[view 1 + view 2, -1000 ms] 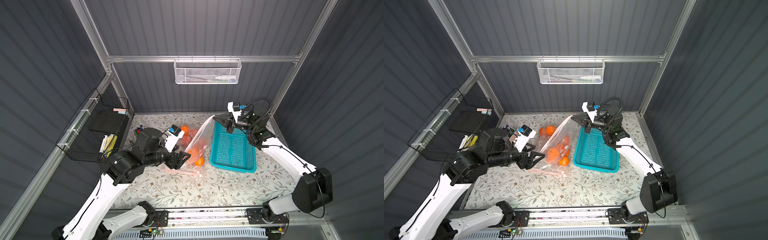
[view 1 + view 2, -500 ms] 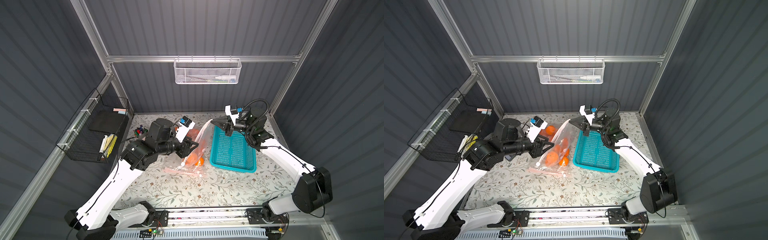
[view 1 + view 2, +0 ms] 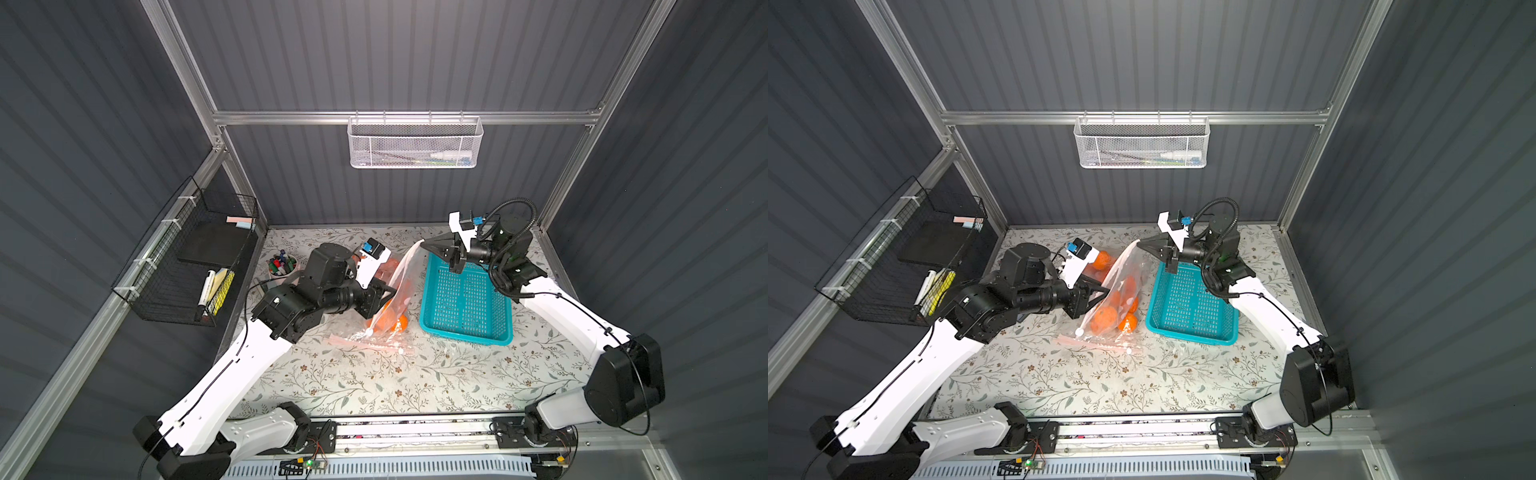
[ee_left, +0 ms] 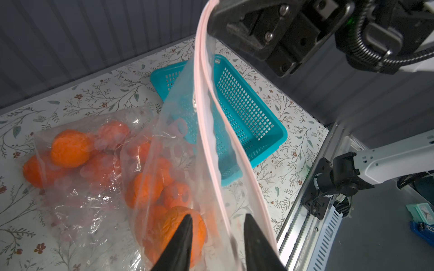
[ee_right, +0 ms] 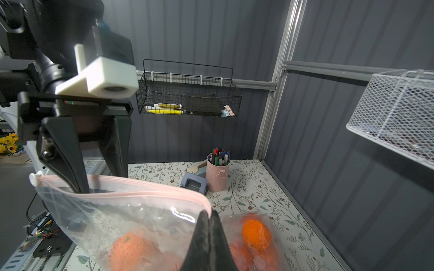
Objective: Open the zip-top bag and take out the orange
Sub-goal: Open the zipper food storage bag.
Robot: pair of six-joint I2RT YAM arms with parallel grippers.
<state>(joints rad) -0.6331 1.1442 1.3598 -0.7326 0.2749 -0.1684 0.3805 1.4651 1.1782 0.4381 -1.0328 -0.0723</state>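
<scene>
The oranges are far below the bag's parted opening (image 3: pixel 1115 276), so I should put the bag down and move my left gripper to the bag's closed end.
A clear zip-top bag (image 3: pixel 400 278) (image 3: pixel 1118 286) with a pink zip strip hangs slanted from its top corner, and its bottom rests on the table. My right gripper (image 3: pixel 424 245) (image 3: pixel 1139 246) (image 5: pixel 208 212) is shut on that corner. Several oranges lie at the bottom of the bag (image 3: pixel 1104 318) (image 4: pixel 164 225). The bag's mouth is parted. My left gripper (image 3: pixel 388 293) (image 3: pixel 1100 291) (image 4: pixel 217 217) stands open at the mouth, with one finger on the orange side and one lip of the bag between the fingers.
A second bag of oranges (image 3: pixel 1100 259) (image 4: pixel 70 147) lies behind the left gripper. A teal basket (image 3: pixel 465 332) (image 3: pixel 1187 336) stands right of the bag. At the back left are a pink pen cup (image 3: pixel 282 266) (image 5: pixel 217 176) and a hole punch (image 5: pixel 193 184). Wire baskets (image 3: pixel 187 266) (image 3: pixel 415 143) hang on the walls.
My left arm has risen and swung right to the bag's mouth, its jaws narrowing. The right gripper has kept its hold and shifted slightly left.
</scene>
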